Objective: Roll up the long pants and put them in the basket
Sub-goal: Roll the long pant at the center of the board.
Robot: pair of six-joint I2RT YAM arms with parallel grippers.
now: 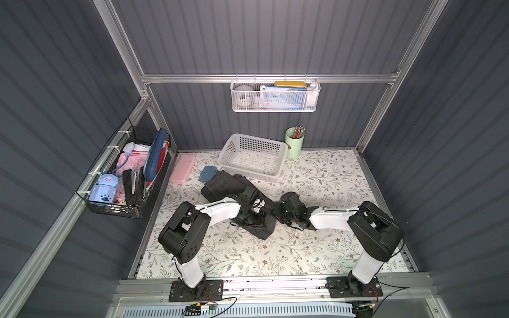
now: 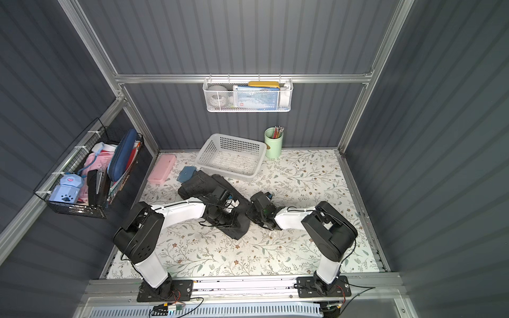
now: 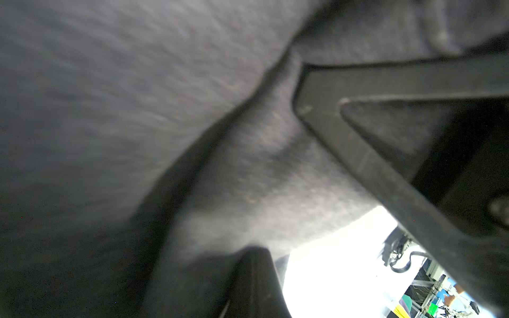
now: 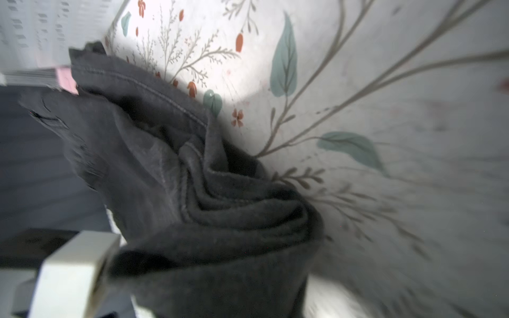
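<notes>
Next, my right gripper pulls the bunched end (image 1: 268,227) back and straightens the pants before rolling, because the pants lie at a slant with their far end (image 1: 224,184) close to the white basket.
The long pants (image 1: 220,184) (image 2: 196,184) are dark charcoal denim. They lie bunched in a diagonal strip on the flowered table, from the white basket toward the front. My left gripper (image 1: 248,196) (image 2: 220,194) rests on top of the strip's middle. In the left wrist view the dark cloth (image 3: 137,110) fills the picture, and a fold sits between the two black fingers (image 3: 385,154). My right gripper (image 1: 276,210) (image 2: 251,210) is at the strip's right edge. In the right wrist view a rolled bunch of the pants (image 4: 206,192) runs down into the jaws, which it hides.
A white basket (image 1: 278,150) stands just behind the pants, with a green pencil cup (image 1: 294,144) to its right. A pink case (image 1: 182,168) and a small blue pouch (image 1: 208,174) lie at the back left. A black wire basket (image 1: 110,212) hangs on the left wall.
</notes>
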